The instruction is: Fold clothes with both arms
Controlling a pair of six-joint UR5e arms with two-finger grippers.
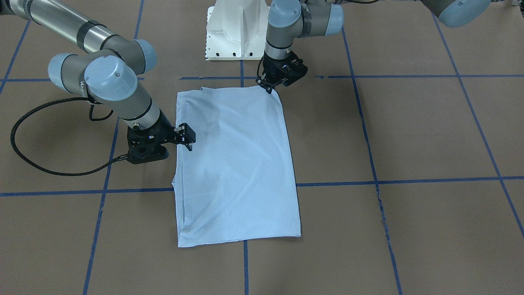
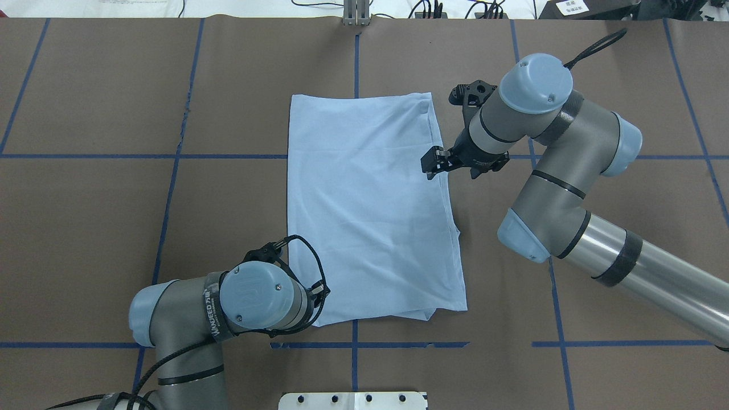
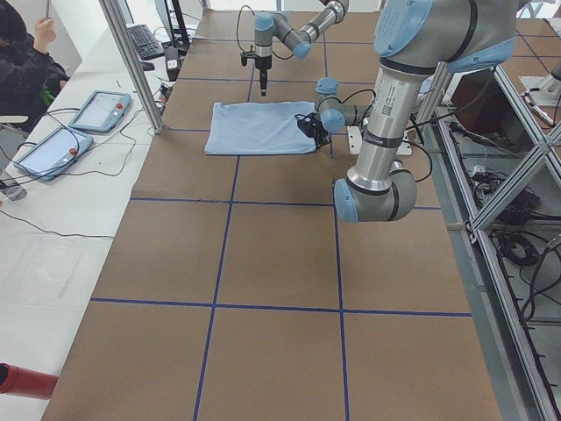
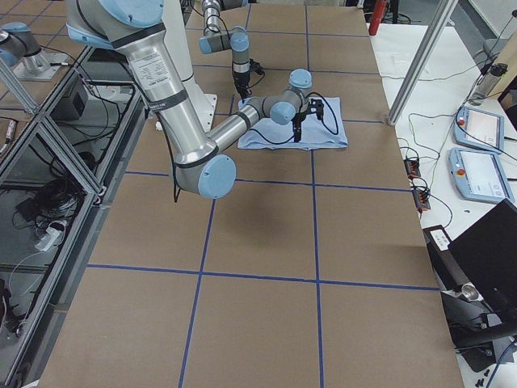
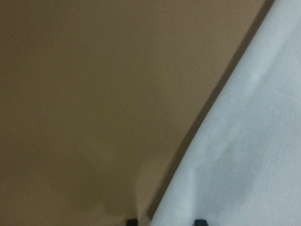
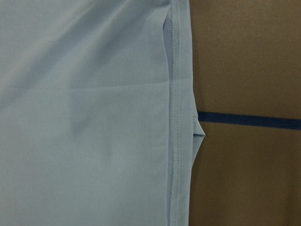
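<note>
The shirt's far hem [image 1: 239, 240] is lying flat and free, so the whole shirt [image 1: 238, 162] will slide with it when I lift its near end and pull.
The clothes are one light blue shirt [image 1: 237, 164] [image 2: 370, 210], folded into a long rectangle flat on the brown table. My left gripper [image 1: 268, 87] is low at the shirt's corner nearest the robot base. In the left wrist view its fingertips [image 5: 165, 221] stand apart, straddling the shirt edge [image 5: 254, 141]. In the overhead view it is hidden under its own wrist. My right gripper [image 1: 187, 137] [image 2: 430, 166] hovers open over the middle of the shirt's long right-hand edge, holding nothing. The right wrist view shows that stitched hem [image 6: 176, 117] and no fingers.
The white pedestal base [image 1: 237, 32] stands just behind the shirt. Blue tape lines [image 1: 409, 180] grid the table. A black cable [image 1: 24, 155] loops beside the right arm. A side table with tablets [image 3: 101, 110] and a seated person [image 3: 22, 61] lies beyond the near edge.
</note>
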